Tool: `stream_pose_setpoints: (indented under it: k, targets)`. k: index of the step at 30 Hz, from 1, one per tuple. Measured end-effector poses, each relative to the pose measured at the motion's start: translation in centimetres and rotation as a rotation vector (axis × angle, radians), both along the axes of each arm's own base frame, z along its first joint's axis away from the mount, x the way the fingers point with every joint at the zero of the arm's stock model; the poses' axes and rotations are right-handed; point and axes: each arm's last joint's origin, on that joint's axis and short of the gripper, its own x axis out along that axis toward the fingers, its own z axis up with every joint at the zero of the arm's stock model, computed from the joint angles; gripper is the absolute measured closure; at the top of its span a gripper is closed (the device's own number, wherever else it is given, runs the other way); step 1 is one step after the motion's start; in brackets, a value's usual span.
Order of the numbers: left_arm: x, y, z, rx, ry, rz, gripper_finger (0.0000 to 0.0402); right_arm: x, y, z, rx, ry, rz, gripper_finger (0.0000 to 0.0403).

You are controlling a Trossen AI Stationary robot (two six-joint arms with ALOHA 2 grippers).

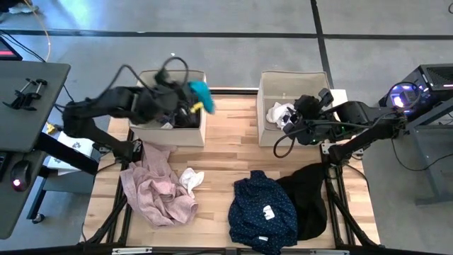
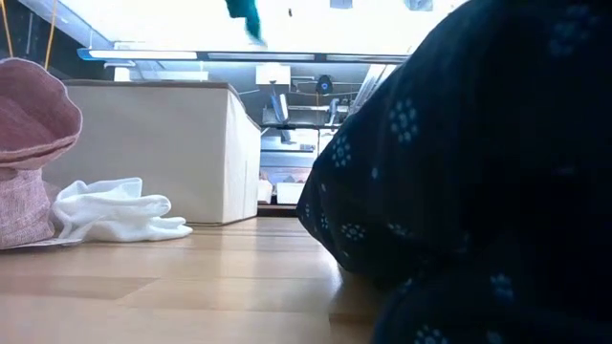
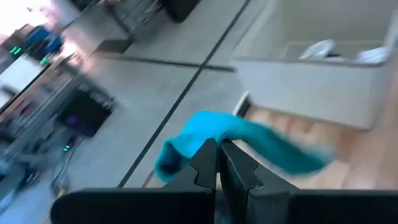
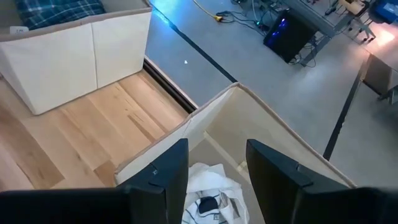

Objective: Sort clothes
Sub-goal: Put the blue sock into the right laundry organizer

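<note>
The teal piece [image 1: 202, 95] is hanging from my left gripper, a long way from the box with the socks [image 1: 279, 114], so next my left gripper hands it over to my right gripper.
My left gripper [image 1: 190, 100] is shut on the teal piece [image 1: 200, 91], high over the right wall of the left beige box [image 1: 204, 126]. The piece also shows at the top of the low view [image 2: 247, 17]. My right gripper [image 4: 217, 180] is open and empty over the right beige box [image 1: 263, 106], above white and black socks [image 4: 208, 193] lying inside it. The pale pink shirt [image 1: 156, 188], a white sock [image 1: 191, 178], the navy dotted shirt [image 1: 263, 209] and the black garment [image 1: 311, 198] lie on the table. The blue plaid shirt [image 4: 59, 12] lies in the left box. My left gripper pinches the teal piece [image 3: 214, 134] between its two shut fingertips [image 3: 205, 158]. The cloth spreads out to both sides of the fingertips. It is lifted clear of the box and the table. One layer or several, I cannot tell.
The two beige boxes stand side by side at the table's far edge with bare wood [image 1: 233, 134] between them. The navy shirt [image 2: 459, 172] fills the right half of the low view. A side table with gear [image 1: 28, 85] stands to the left of the table.
</note>
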Motion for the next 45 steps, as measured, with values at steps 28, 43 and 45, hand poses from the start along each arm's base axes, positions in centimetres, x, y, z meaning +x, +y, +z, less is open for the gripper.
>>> stream_pose_setpoints:
  k: [28, 43, 45]
  targets:
    - [0.1, 4.4, -6.3, -0.294, -0.02, 0.111, 0.0401, 0.7, 0.0, 0.1, 0.06, -0.08, -0.012, 0.0253]
    - [8.2, 2.2, -3.4, -0.366, -0.563, -0.532, 0.0401, 5.9, -0.7, 2.8, 0.108, -0.282, 0.424, 0.0253]
    - [8.8, 2.0, -3.3, -0.387, -0.608, -0.578, 0.0401, 6.8, -0.9, 2.7, 0.08, -0.277, 0.436, 0.0253]
